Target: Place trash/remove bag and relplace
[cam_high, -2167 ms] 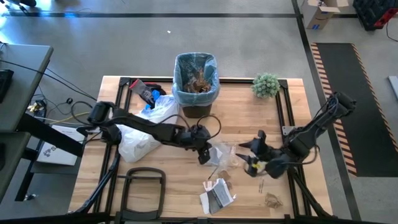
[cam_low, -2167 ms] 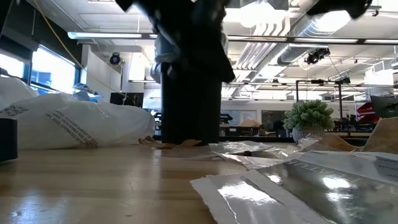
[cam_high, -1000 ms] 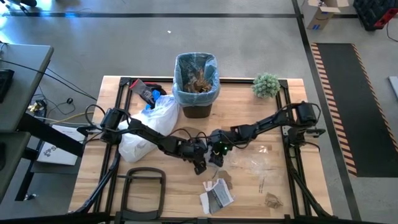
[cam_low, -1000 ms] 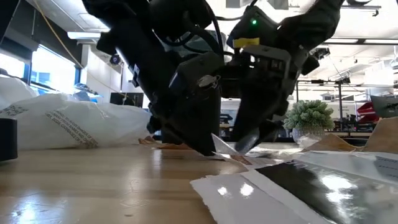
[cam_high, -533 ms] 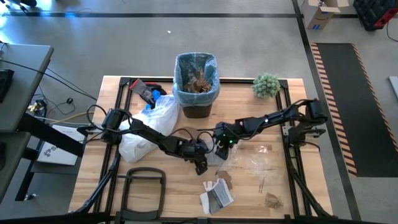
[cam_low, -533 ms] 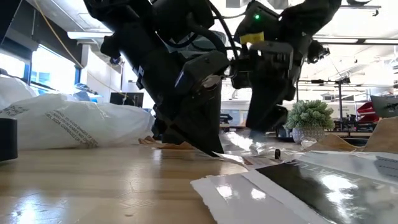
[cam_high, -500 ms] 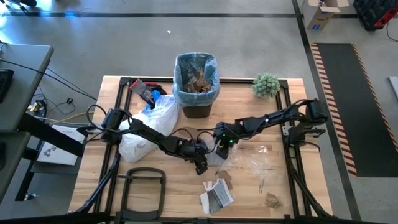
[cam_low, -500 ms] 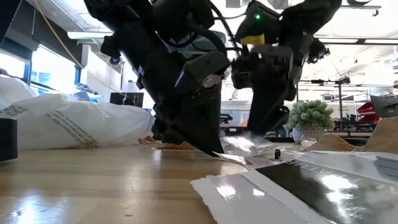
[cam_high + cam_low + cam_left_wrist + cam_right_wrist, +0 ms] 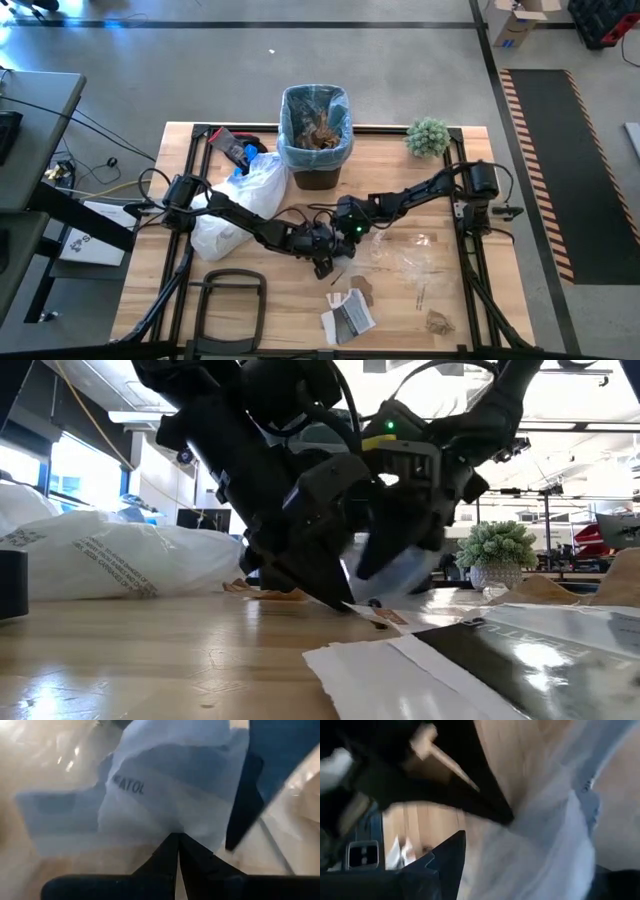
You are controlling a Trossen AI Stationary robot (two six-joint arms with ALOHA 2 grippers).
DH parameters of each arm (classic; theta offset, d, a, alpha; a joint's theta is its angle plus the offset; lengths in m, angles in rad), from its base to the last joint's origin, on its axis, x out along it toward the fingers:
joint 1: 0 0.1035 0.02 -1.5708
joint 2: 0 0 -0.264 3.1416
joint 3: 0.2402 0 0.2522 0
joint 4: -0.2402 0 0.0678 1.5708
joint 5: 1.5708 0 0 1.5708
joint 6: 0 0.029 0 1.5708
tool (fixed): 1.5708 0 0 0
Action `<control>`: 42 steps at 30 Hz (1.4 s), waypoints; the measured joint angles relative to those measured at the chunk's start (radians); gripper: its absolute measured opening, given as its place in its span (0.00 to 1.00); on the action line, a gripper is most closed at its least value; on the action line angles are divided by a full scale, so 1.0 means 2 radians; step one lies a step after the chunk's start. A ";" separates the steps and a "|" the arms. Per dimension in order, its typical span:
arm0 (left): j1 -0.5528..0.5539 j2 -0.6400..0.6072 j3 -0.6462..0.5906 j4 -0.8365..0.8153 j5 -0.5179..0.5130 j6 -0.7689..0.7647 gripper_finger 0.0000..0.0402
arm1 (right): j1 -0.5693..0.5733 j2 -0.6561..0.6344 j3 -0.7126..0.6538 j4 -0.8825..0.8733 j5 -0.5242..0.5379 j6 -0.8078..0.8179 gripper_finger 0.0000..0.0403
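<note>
The clear wrapper [image 9: 535, 847] stands up wide and loose [image 9: 572, 827], so the wrapper will sit puffed up over the brown paper when I drop it in.
At the table's middle my left gripper [image 9: 328, 265] is shut on a clear crinkly plastic wrapper [image 9: 165, 795] of the trash. My right gripper [image 9: 343, 232] stands open right beside it, on the far side, and the wrapper [image 9: 545, 845] fills the gap between its fingers. More clear wrappers [image 9: 405, 258], a black-and-white packet [image 9: 348, 315] and a brown paper scrap [image 9: 437, 321] lie on the table. The light-blue bag [image 9: 300, 105] lines the bin [image 9: 315, 170] at the far edge, with brown paper trash [image 9: 322, 133] inside it. My left gripper pinches the wrapper's edge [image 9: 172, 827] between its two shut fingertips. The fingers slant down from the table's left, their tips [image 9: 343, 603] at the tabletop. The wrapper [image 9: 400, 572] stands up crumpled just beyond them. My right gripper: I cannot tell whether its fingers [image 9: 451, 855] touch the wrapper.
A whiter plastic bag [image 9: 235, 205] lies at the left by my left arm. A small green plant [image 9: 428, 136] stands at the far right corner. A black frame [image 9: 228, 300] lies near the front left edge. Bare wood shows near the front right.
My right gripper first drew up and away from my left gripper, then came back down toward it, tipping more steeply. The wrapper now stands bunched up between the two grippers. My left gripper has stayed down in place at the tabletop.
</note>
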 joint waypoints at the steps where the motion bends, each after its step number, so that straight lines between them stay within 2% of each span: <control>1: 0.000 0.000 0.000 -0.003 -0.006 0.003 0.00 | 0.002 0.003 0.000 0.016 0.005 0.006 0.45; 4: -0.002 -0.001 -0.001 -0.005 -0.026 0.013 0.00 | 0.007 0.006 0.000 0.030 0.033 0.003 0.44; 6: -0.003 -0.007 -0.001 -0.006 -0.030 0.014 0.00 | 0.009 0.003 0.000 0.021 0.051 -0.006 0.38; 8: -0.006 -0.017 -0.002 -0.011 -0.031 0.013 0.00 | 0.009 -0.001 0.000 0.001 0.069 -0.014 0.28; 11: -0.018 -0.045 -0.004 -0.024 -0.043 0.006 0.00 | 0.013 -0.007 0.001 -0.019 0.093 -0.017 0.08; 12: -0.022 -0.060 -0.004 -0.027 -0.046 0.006 0.00 | 0.013 -0.010 0.000 -0.025 0.094 -0.019 0.04; 14: -0.033 -0.100 -0.002 -0.042 -0.052 0.004 0.00 | 0.016 -0.024 0.000 -0.044 0.103 -0.020 0.03; 17: -0.052 -0.160 -0.001 -0.091 -0.089 0.005 0.00 | 0.022 -0.062 -0.002 -0.094 0.134 -0.029 0.01; 19: -0.068 -0.203 -0.002 -0.127 -0.136 0.005 0.00 | 0.025 -0.101 -0.002 -0.124 0.157 -0.037 0.01; 23: -0.107 -0.279 0.000 -0.202 -0.276 0.004 0.00 | 0.027 -0.188 -0.002 -0.152 0.155 -0.067 0.00; 26: -0.139 -0.318 0.000 -0.244 -0.380 0.004 0.00 | 0.027 -0.259 -0.002 -0.117 0.142 -0.096 0.00; 28: -0.157 -0.335 0.000 -0.264 -0.439 0.005 0.00 | 0.024 -0.297 0.007 -0.085 0.166 -0.109 0.00; 31: -0.180 -0.346 0.000 -0.289 -0.506 0.005 0.00 | 0.009 -0.325 0.049 -0.044 0.218 -0.145 0.00; 33: -0.186 -0.348 0.000 -0.294 -0.535 0.009 0.00 | -0.006 -0.327 0.096 -0.044 0.225 -0.182 0.00; 37: -0.189 -0.348 0.000 -0.290 -0.544 0.026 0.00 | -0.043 -0.304 0.207 -0.096 0.223 -0.263 0.00; 42: -0.189 -0.348 0.000 -0.287 -0.545 0.026 0.00 | -0.109 -0.217 0.349 -0.214 0.222 -0.299 0.00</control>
